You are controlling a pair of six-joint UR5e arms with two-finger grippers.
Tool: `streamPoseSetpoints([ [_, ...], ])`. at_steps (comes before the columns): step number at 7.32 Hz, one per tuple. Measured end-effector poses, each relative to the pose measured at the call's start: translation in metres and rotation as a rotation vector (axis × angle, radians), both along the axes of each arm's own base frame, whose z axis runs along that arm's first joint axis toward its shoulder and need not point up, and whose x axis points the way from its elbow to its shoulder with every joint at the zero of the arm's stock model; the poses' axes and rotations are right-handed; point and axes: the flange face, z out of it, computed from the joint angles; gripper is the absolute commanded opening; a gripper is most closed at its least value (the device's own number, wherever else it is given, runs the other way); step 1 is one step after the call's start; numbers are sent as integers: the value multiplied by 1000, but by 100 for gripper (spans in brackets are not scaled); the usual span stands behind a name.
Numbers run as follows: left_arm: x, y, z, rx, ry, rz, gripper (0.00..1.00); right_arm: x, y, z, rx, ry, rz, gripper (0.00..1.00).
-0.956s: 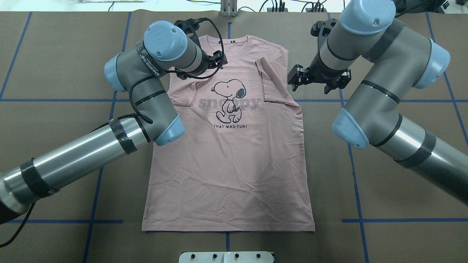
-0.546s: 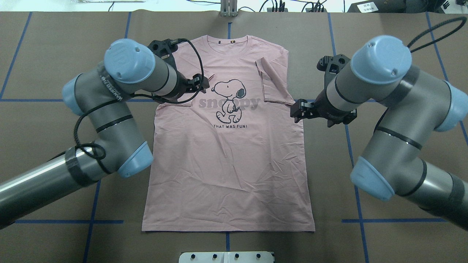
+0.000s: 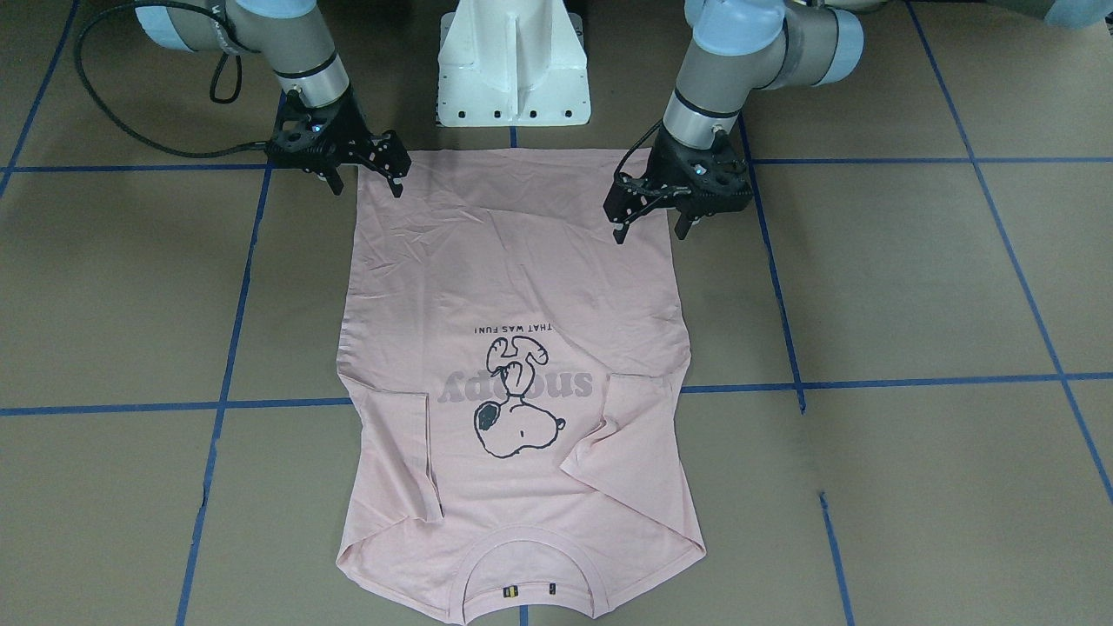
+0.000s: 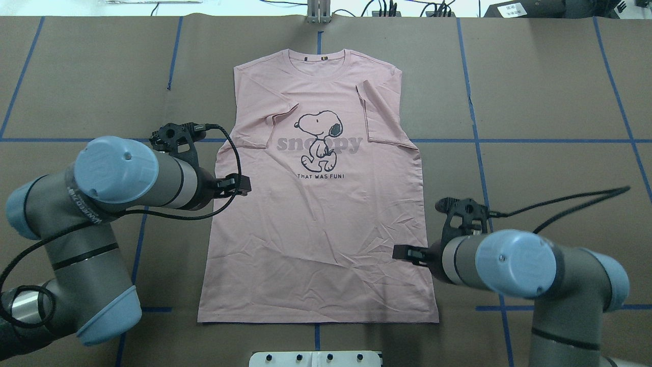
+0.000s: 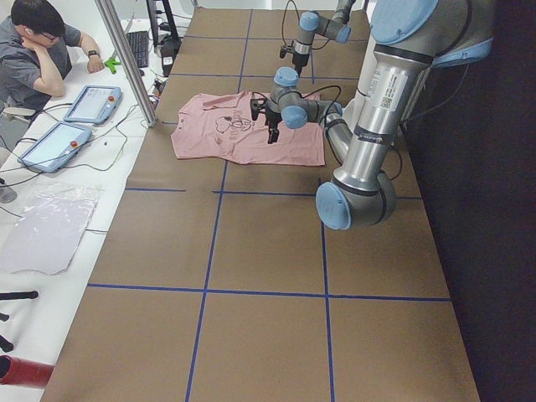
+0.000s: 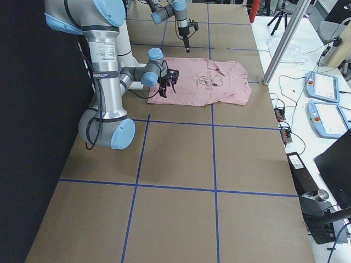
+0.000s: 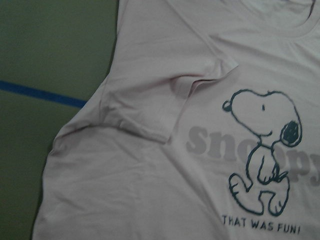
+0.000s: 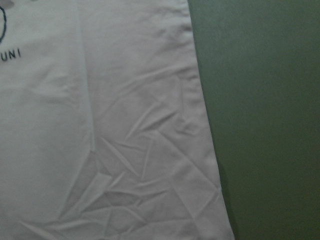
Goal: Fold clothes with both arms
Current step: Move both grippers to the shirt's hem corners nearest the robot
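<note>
The wrinkled lower fabric [image 3: 412, 231] is limp and loose, so the hem's middle [image 3: 511, 151] should hang down in a curve when I lift the hem corners with both grippers.
The pale pink T-shirt [image 4: 316, 229] lies flat and print up on the brown table, collar at the far edge, hem toward my base. Both short sleeves are folded inward onto the chest [image 3: 513, 287]. My left gripper [image 3: 649, 228] hovers open over the shirt's left side edge, below the sleeve, holding nothing [image 4: 243, 184]. My right gripper [image 3: 365, 181] hovers open above the right side edge near the hem, also with nothing in it [image 4: 406, 252]. The left wrist view shows the folded sleeve and dog print [image 7: 260, 150]. Wrinkled lower fabric and the side edge [image 8: 150, 150] fill the right wrist view.
Blue tape lines [image 4: 479, 153] grid the brown table cover. The white pedestal base [image 3: 513, 61] stands just behind the hem. A metal post [image 5: 126, 59], tablets [image 5: 88, 102] and a seated person [image 5: 38, 50] are beyond the table's far edge.
Both arms have drawn back from the sleeve and shoulder area toward the hem side, the right one further. The shirt has stayed in place with both sleeves folded in.
</note>
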Motion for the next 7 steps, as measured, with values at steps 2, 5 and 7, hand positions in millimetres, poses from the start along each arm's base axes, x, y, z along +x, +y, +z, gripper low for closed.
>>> streamPoseSetpoints([
  [2,-5,9,6,-1,-6,5,100,-16,55,23,29,37,2,100],
  [5,-4,10,4,1,-1,10,100,-21,71,31,29,51,-19,98],
  [7,-3,11,4,2,-2,13,100,-22,73,34,24,56,-25,97],
])
